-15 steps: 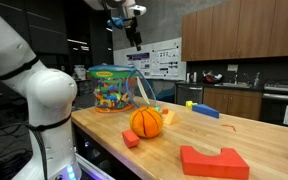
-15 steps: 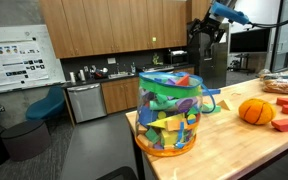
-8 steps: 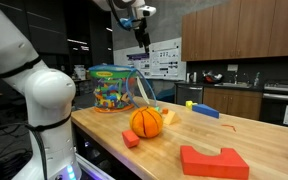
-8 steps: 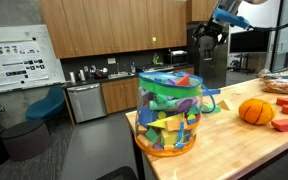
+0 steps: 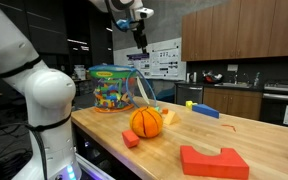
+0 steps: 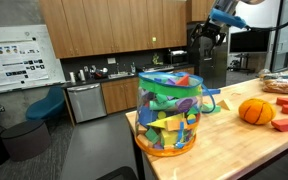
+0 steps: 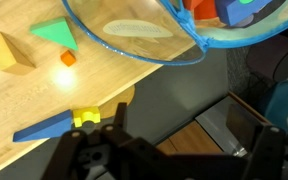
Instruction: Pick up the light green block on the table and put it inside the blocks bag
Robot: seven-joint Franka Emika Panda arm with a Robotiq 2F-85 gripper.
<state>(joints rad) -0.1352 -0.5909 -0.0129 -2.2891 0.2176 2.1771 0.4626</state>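
Note:
The robot's open gripper is high up and points past the table's edge [image 7: 130,88], away from the light green block [image 7: 55,33], so it should next go down and turn toward the block before it can grip it.
The blocks bag [image 5: 109,88] stands upright at the table's end, clear with a green-and-yellow top band; it also shows in an exterior view [image 6: 169,112] and at the top of the wrist view [image 7: 184,25]. A green wedge-shaped block [image 7: 54,35] lies on the table [image 5: 254,135] next to the bag's open flap. My gripper [image 5: 137,32] hangs high above the bag and table, also seen in an exterior view [image 6: 209,28]. In the wrist view my gripper [image 7: 179,140] is open and empty, over the table's edge and the floor.
An orange ball [image 5: 146,122] sits mid-table with a small red block [image 5: 131,139] and a large red arch block [image 5: 214,161] nearer the front. A blue block [image 7: 42,127], a yellow piece [image 7: 86,118] and a tan block [image 7: 9,52] lie near the wedge.
My gripper has shifted slightly sideways while staying high above the table. The bag and blocks have not moved.

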